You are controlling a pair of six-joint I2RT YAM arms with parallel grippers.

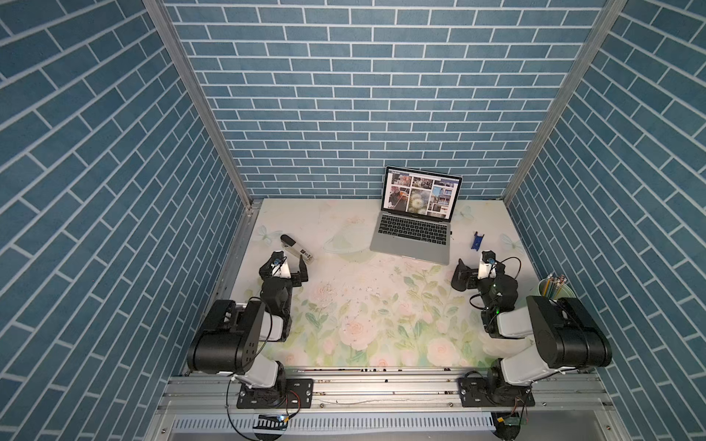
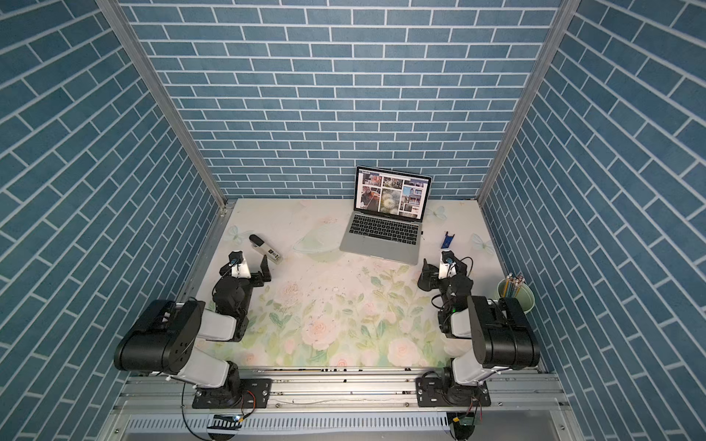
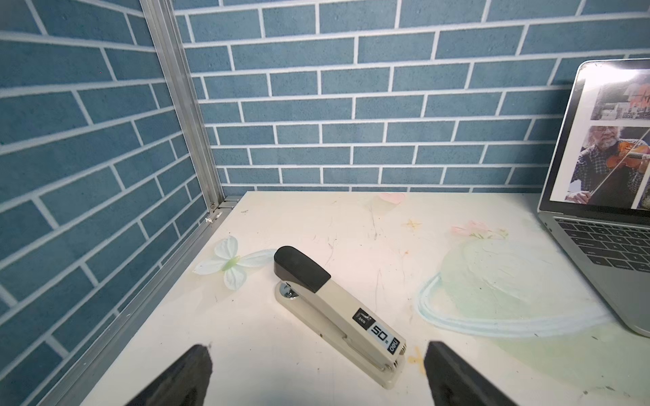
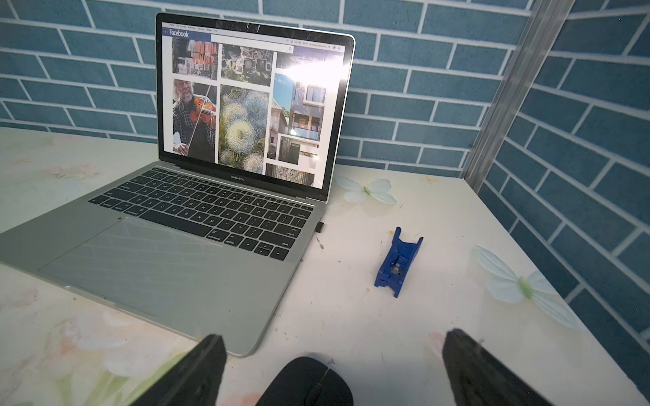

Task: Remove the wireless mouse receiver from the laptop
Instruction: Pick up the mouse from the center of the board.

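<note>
I should first move the black mouse (image 4: 308, 384) with my right gripper in front of the laptop (image 1: 391, 268) toward my left gripper, because my left gripper is empty and can take the mouse over there.
The laptop (image 1: 414, 244) (image 2: 382, 248) stands open at the back of the table, its screen showing a grid of photos. The wireless mouse receiver (image 4: 319, 227) is a tiny black stub sticking out of the laptop's right side near the hinge; in both top views it is a dark speck (image 1: 451, 231) (image 2: 421, 231). My right gripper (image 4: 334, 338) (image 1: 477, 264) hovers open near the laptop's front right corner, well short of the receiver, nothing between its fingers. My left gripper (image 3: 318, 349) (image 1: 285, 265) is open at the left, far from the laptop (image 3: 598, 246).
A black mouse (image 4: 309, 383) lies right under the right gripper. A small blue plastic piece (image 4: 399, 262) (image 1: 476, 241) lies to the right of the receiver. A beige stapler (image 3: 337, 309) (image 1: 296, 248) lies in front of the left gripper. A pencil cup (image 1: 554, 292) stands at the right wall.
</note>
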